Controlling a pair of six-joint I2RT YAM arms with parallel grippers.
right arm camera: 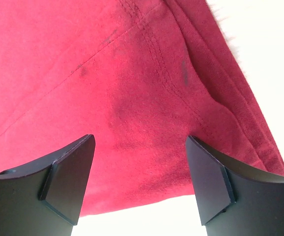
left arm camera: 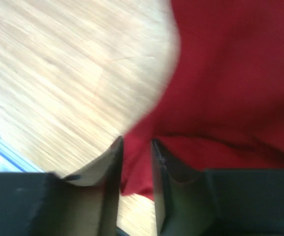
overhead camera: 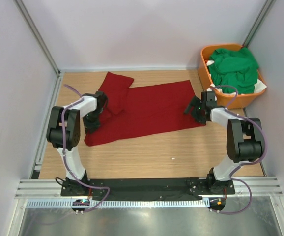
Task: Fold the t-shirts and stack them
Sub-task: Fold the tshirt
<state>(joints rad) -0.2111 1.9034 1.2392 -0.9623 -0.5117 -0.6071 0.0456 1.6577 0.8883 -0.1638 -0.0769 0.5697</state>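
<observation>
My grippers are at the slanted dark red t-shirt, with its corner (overhead camera: 203, 124) by my right gripper farther outward than the corner (overhead camera: 89, 140) by my left gripper. Next, I pull the t-shirt straight.
The dark red t-shirt (overhead camera: 147, 110) lies spread flat across the wooden table, with one part folded up at the back left. My left gripper (overhead camera: 93, 122) is at the shirt's left edge. In the left wrist view its jaws (left arm camera: 137, 143) stand narrowly apart with the red cloth (left arm camera: 230, 73) lying loose beneath them. My right gripper (overhead camera: 192, 108) is at the shirt's right edge. In the right wrist view it (right arm camera: 139, 140) is open just above the hemmed corner of the red shirt (right arm camera: 107, 73). Green t-shirts (overhead camera: 235, 66) lie bunched in the basket.
The orange plastic basket (overhead camera: 204, 69) stands at the back right corner, close behind my right arm. White walls with metal posts close in the table at the back and sides. Bare wood (overhead camera: 156, 155) lies between the shirt and the arm bases.
</observation>
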